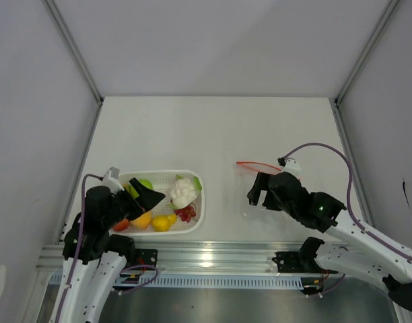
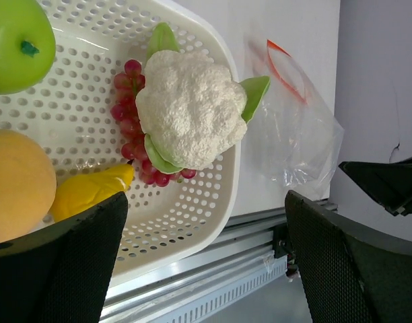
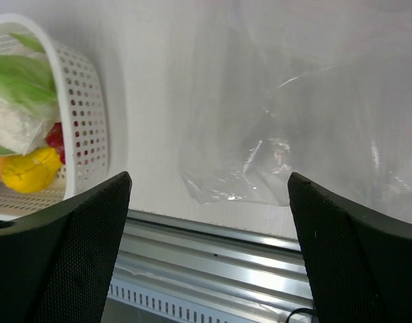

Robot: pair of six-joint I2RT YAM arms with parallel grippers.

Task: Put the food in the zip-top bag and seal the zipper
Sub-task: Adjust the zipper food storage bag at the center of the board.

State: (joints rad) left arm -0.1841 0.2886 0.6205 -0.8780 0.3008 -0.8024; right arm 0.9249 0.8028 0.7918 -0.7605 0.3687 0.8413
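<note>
My right gripper is hovering over the bag's near part (image 1: 254, 214), but the bag opens at its far end, so next I go around and come to the red zipper (image 1: 256, 163) from beyond.
The toy food lies in a white slotted basket (image 1: 196, 214): a white cauliflower (image 1: 183, 192), dark red grapes (image 1: 186, 213), a yellow fruit (image 1: 162, 223), an orange fruit (image 1: 141, 219), a small red fruit (image 1: 121, 225) and a green fruit (image 1: 146, 183). My left gripper (image 1: 144, 195) is open and empty above the basket's left part. In the left wrist view the cauliflower (image 2: 189, 111) and grapes (image 2: 128, 108) lie ahead of its fingers (image 2: 91, 256). The clear zip-top bag (image 1: 260, 182) lies flat at the right, its red zipper (image 1: 256, 165) at the far end. My right gripper (image 1: 260, 198) is open and empty over the bag's near edge (image 3: 307, 121).
A metal rail (image 1: 213, 256) runs along the table's near edge, just below the basket and the bag. Grey walls enclose the table at the back and sides. The basket's right wall shows in the right wrist view (image 3: 91, 128).
</note>
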